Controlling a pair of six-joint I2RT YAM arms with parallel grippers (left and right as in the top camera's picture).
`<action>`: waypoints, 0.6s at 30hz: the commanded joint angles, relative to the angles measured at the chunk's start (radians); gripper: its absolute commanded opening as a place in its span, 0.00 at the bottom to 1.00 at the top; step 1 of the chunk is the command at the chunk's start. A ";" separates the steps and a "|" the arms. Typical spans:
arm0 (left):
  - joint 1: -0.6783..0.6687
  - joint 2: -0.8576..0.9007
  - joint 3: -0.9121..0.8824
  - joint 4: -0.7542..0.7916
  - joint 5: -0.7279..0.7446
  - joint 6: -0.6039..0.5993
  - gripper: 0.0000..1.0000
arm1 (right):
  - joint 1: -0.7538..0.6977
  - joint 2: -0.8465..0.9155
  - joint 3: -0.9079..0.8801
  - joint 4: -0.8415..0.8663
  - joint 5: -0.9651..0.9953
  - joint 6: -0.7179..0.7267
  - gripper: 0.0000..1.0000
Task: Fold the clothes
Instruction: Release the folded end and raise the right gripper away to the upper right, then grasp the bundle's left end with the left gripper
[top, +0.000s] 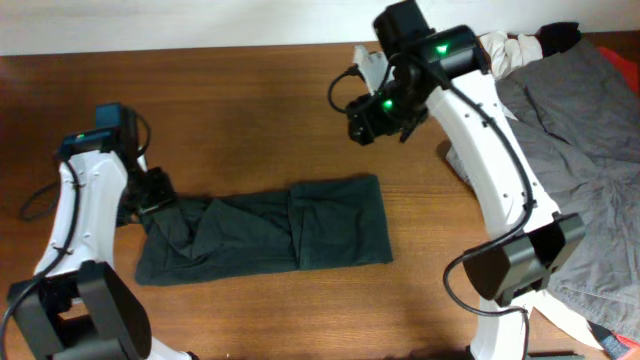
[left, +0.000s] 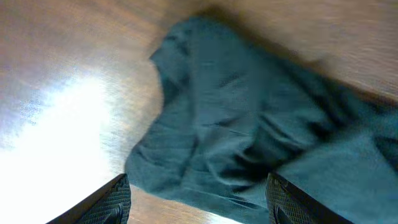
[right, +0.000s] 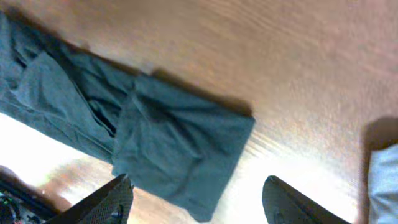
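I can see the garment's end (top: 168, 250) lying crumpled under my left gripper, so I should grip its far corner (top: 180, 215) and pull the garment straight before I fold it over the doubled half.
A dark green garment (top: 265, 235) lies partly folded in a long strip on the wooden table, its right half doubled over. It also shows in the left wrist view (left: 249, 118) and in the right wrist view (right: 168, 140). My left gripper (top: 158, 192) is open just above the strip's crumpled left end, holding nothing (left: 199, 202). My right gripper (top: 372, 118) is open and empty, raised well above the table behind the strip's right end (right: 196, 202).
A heap of grey clothes (top: 580, 150) lies at the right of the table, with a white and black garment (top: 520, 48) at its far corner. The right arm's base (top: 515, 265) stands at the front right.
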 joint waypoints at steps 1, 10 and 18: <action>0.062 0.038 -0.054 0.045 0.134 0.094 0.71 | -0.023 0.016 -0.009 -0.010 0.005 -0.014 0.71; 0.077 0.171 -0.085 0.081 0.145 0.129 0.73 | -0.020 0.016 -0.009 -0.016 0.003 -0.013 0.71; 0.078 0.338 -0.085 0.106 0.118 0.128 0.74 | -0.021 0.017 -0.009 -0.018 0.004 -0.013 0.71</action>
